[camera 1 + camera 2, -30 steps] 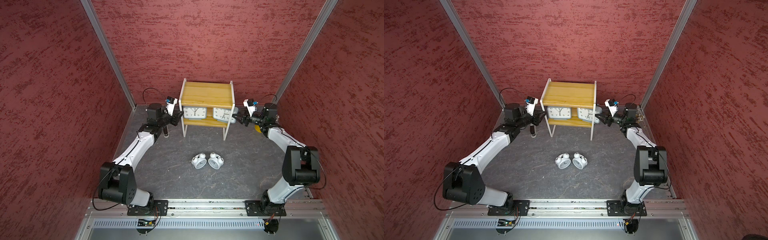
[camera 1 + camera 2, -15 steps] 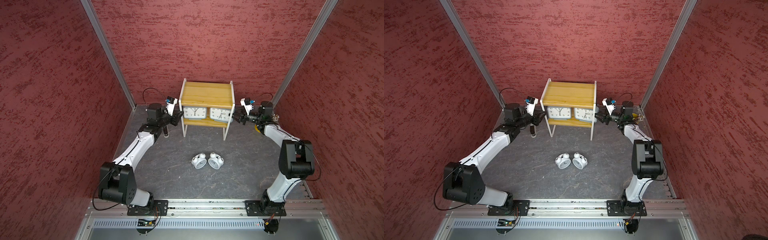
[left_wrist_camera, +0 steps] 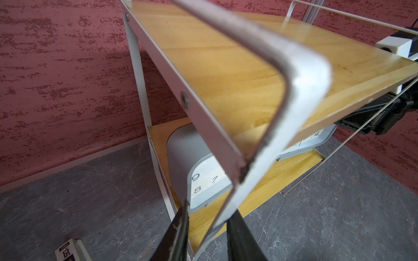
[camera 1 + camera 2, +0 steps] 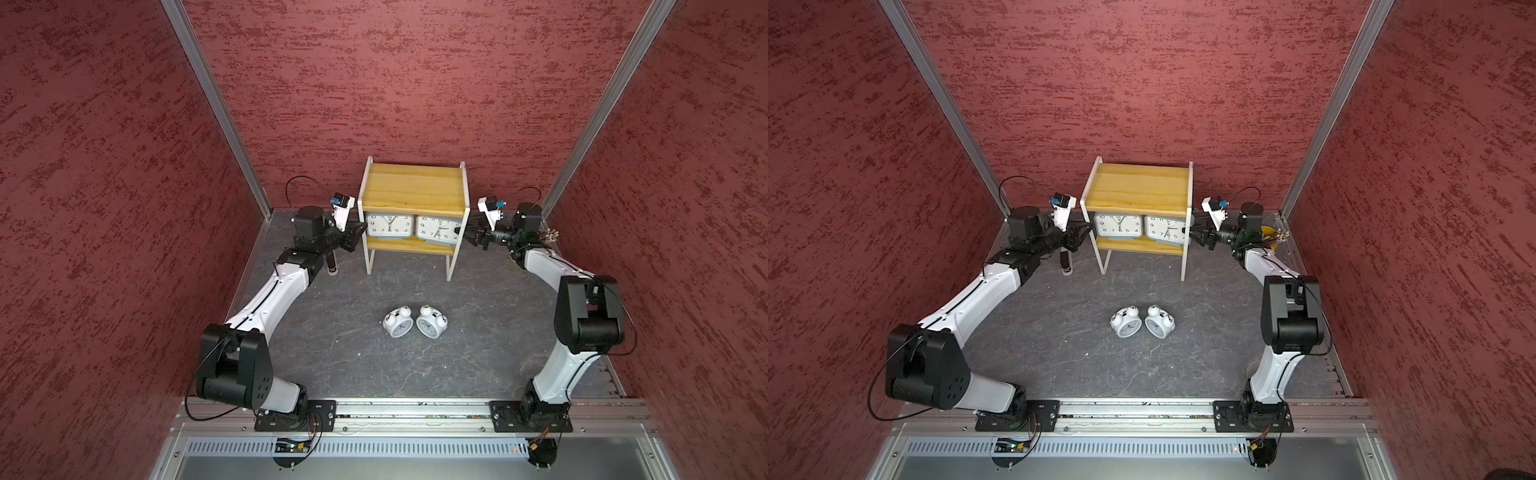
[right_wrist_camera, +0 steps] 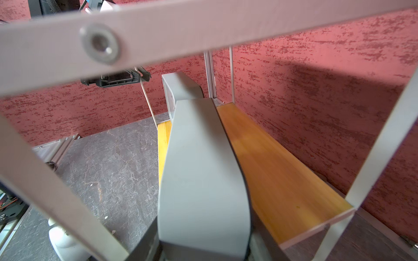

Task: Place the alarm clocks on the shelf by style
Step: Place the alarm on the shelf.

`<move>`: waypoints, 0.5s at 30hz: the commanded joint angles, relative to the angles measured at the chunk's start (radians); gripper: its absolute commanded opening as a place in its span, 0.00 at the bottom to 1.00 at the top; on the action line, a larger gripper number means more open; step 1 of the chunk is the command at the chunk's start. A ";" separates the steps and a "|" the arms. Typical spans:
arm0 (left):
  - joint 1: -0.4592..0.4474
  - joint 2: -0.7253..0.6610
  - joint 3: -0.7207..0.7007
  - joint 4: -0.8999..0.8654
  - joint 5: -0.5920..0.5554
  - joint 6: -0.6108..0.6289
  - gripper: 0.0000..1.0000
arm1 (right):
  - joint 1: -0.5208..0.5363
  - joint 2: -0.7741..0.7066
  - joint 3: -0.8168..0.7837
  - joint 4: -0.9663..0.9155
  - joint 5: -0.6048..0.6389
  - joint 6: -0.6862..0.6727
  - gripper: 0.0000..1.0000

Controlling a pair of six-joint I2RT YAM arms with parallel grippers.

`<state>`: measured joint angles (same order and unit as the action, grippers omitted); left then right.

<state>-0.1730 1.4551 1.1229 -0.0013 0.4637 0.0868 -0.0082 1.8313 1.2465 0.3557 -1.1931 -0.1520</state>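
Observation:
I should open my right gripper, back it off and straighten the clock's end (image 5: 203,200), because the grey clock in my right gripper (image 4: 436,229) sits crooked next to the other grey clock.
The shelf (image 4: 413,187) (image 4: 1138,187) stands against the back wall. Two grey alarm clocks sit side by side on its lower board, the left one (image 4: 388,225) (image 3: 187,149) and the right one (image 4: 438,230) (image 5: 199,158). My right gripper (image 4: 461,232) (image 5: 203,237) reaches in from the shelf's right end, shut on the right grey clock. My left gripper (image 4: 359,232) (image 3: 210,210) is at the shelf's left end, shut on the white frame strip (image 3: 305,74). Two white twin-bell clocks (image 4: 397,322) (image 4: 431,322) lie on the floor in front.
A black marker (image 4: 331,264) (image 3: 67,250) lies on the floor under my left wrist. A yellow pen cup (image 4: 1268,235) stands behind my right wrist in the back right corner. Red walls close in on three sides.
My right arm has pushed toward the shelf, and the right grey clock has slid leftward and straightened next to the left one. The left arm has not moved.

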 commanded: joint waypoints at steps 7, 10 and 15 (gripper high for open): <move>0.001 0.011 -0.007 -0.012 -0.006 0.010 0.31 | 0.009 0.025 0.045 0.049 -0.030 0.027 0.38; -0.001 0.012 -0.009 -0.015 -0.007 0.010 0.31 | 0.009 0.029 0.042 0.051 -0.030 0.026 0.41; -0.002 0.014 -0.007 -0.016 -0.005 0.011 0.31 | 0.010 0.031 0.034 0.054 -0.013 0.023 0.56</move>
<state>-0.1741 1.4551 1.1229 -0.0067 0.4633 0.0868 -0.0048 1.8500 1.2541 0.3782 -1.2003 -0.1345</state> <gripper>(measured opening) 0.309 0.535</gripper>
